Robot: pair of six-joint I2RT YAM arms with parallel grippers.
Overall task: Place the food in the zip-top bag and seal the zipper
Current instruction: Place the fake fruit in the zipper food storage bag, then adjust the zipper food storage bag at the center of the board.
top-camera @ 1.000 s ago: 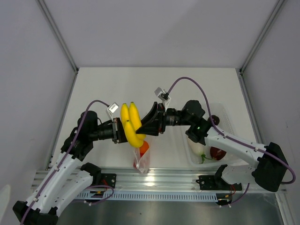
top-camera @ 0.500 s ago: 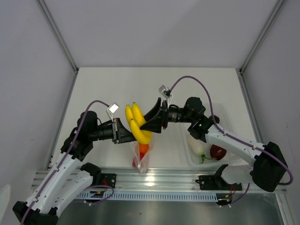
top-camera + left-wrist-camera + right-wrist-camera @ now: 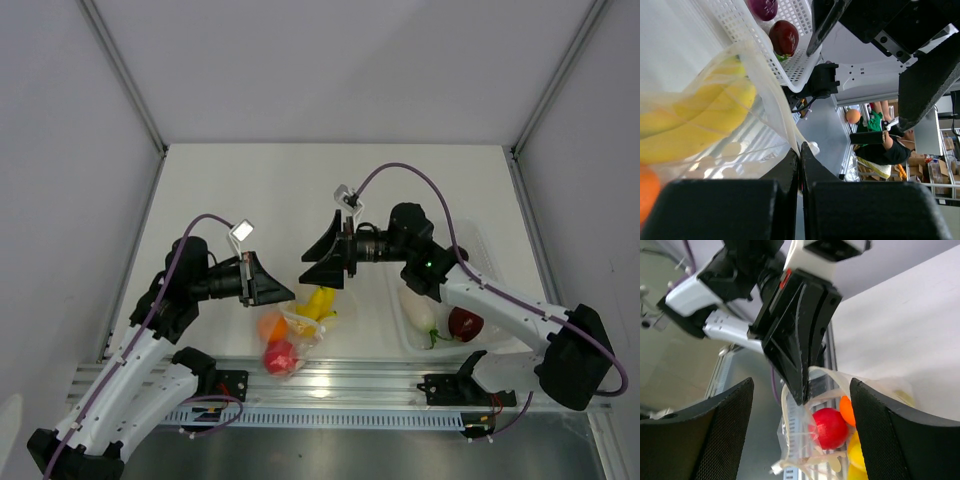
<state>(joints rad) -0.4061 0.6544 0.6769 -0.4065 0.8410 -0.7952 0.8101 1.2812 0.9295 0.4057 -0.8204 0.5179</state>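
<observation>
I expect the zip-top bag's opening [image 3: 825, 394] to spread wide when I lift the zip-top bag's loose rim [image 3: 836, 376], because that rim hangs limply beside my left gripper's pinch.
The zip-top bag [image 3: 296, 338] lies slumped near the front rail with its mouth open. Inside it are the yellow banana bunch [image 3: 320, 301], an orange ball [image 3: 270, 326] and a red round fruit [image 3: 280, 357]. My left gripper [image 3: 276, 293] is shut on the bag's mouth edge [image 3: 786, 131], where the zipper strip runs. In the left wrist view the banana [image 3: 695, 120] shows through the plastic. My right gripper [image 3: 318, 264] is open and empty just above the bag. Its wrist view shows the red fruit [image 3: 829, 427], the orange ball [image 3: 845, 410] and the left gripper [image 3: 801, 390] pinching the bag.
A white perforated basket [image 3: 478, 240] at the right holds a white oblong piece [image 3: 420, 314] with a green stem [image 3: 463, 323], a dark red fruit and a purple piece [image 3: 764, 7]. The metal rail [image 3: 330, 380] runs along the near edge, just under the bag.
The right gripper has let go of the banana bunch, which is now inside the bag. The bag has slumped from upright toward the rail. The right gripper has opened and lifted back.
</observation>
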